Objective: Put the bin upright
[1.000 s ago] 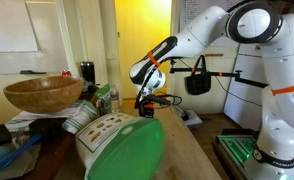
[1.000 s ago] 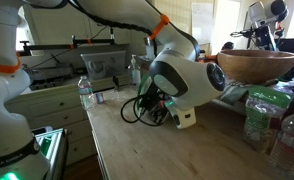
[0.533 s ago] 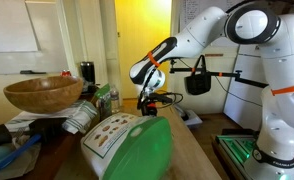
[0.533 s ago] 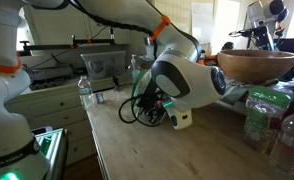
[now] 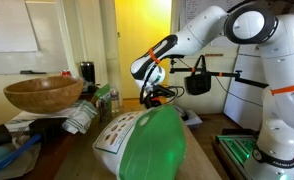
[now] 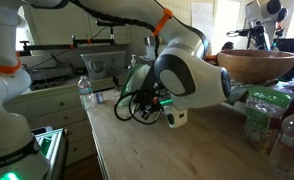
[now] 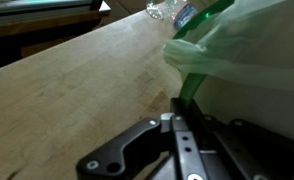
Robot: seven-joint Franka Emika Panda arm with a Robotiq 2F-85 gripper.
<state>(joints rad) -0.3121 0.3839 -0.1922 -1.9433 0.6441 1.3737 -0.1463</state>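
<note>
The bin is tilted with its green lid (image 5: pixel 155 148) facing the side, and my gripper is holding the bin's green edge low. Next, I raise that edge (image 7: pixel 191 86) and roll the bin upright.
The bin (image 5: pixel 150 145) is a white bin with a bright green rounded lid and printed pictures on its side. It fills the foreground of an exterior view, tilted on the wooden table with its lid towards the camera. My gripper (image 5: pixel 153 97) is behind the bin at its far end. In the wrist view my gripper (image 7: pixel 175 128) has its black fingers close together on a green edge of the bin (image 7: pixel 192 85), with pale plastic beside it. In an exterior view my gripper (image 6: pixel 147 105) is low over the table and the arm hides most of the bin.
A brown wooden bowl (image 5: pixel 42 93) stands on clutter beside the bin and also shows in an exterior view (image 6: pixel 257 65). Plastic bottles (image 6: pixel 262 118) stand near it. The wooden table (image 6: pixel 167 150) runs under the gripper. The robot base (image 5: pixel 259 164) stands at the side.
The bin has tipped further up and swung, its green lid moving right and rising in an exterior view. The gripper has moved with it.
</note>
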